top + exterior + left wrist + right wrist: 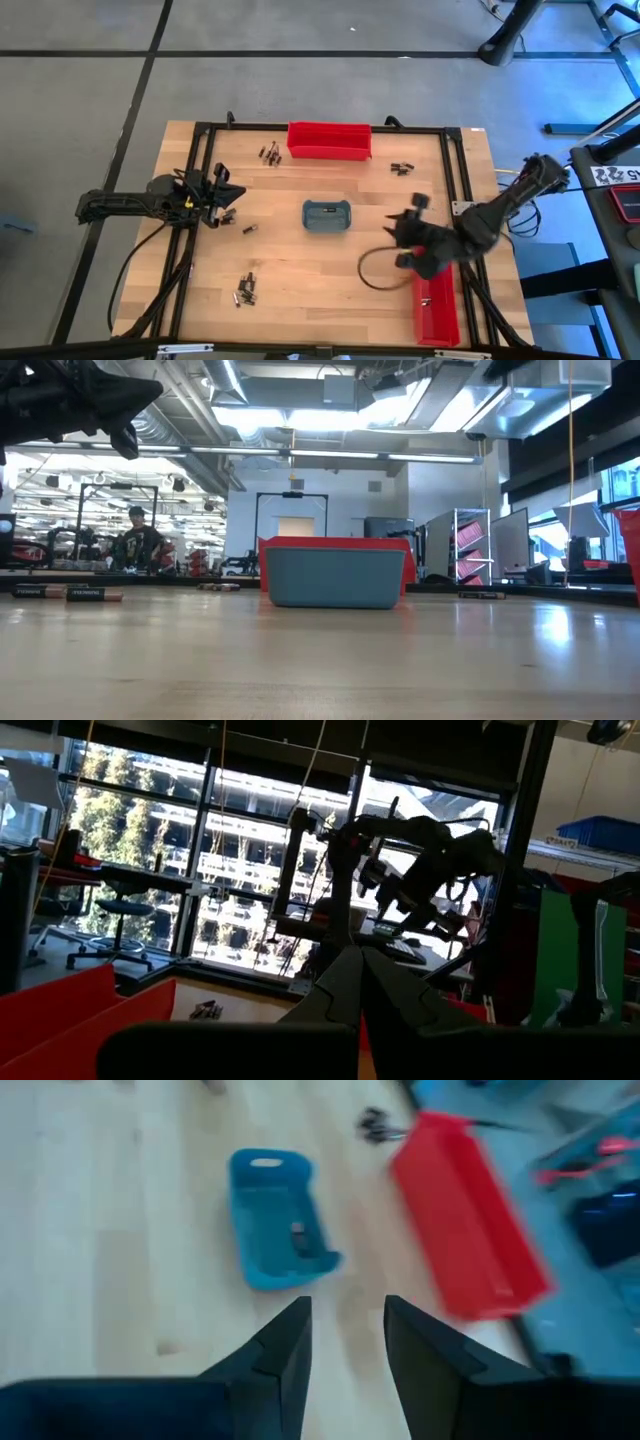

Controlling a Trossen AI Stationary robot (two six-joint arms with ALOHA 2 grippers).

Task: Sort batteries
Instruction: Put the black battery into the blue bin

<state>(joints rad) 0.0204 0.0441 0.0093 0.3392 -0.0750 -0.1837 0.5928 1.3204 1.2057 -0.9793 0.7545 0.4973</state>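
Note:
Clear wood (400, 188) stretches from my open right gripper to the batteries (402, 168) between the red bins, so I should keep going there until my fingers straddle one battery.
Batteries lie in small groups on the wooden table: near the far red bin (269, 153), at the far right (402, 168), one alone (249, 229), and a cluster near the front (246, 288). A grey-blue tray (327, 215) sits mid-table; in the right wrist view the tray (280, 1230) holds one small dark battery (297, 1232). My right gripper (403, 232) hangs above the table right of the tray, and the right gripper (345, 1345) is open and holds nothing. My left gripper (225, 195) waits at the left, and the left gripper (360, 982) is shut on nothing.
One long red bin (329, 140) stands at the far edge and another (436, 305) along the right edge near the front. A dark cable loop (375, 270) sticks out from the right arm above the table. A black frame (200, 160) borders the table. A person (137, 540) stands far behind.

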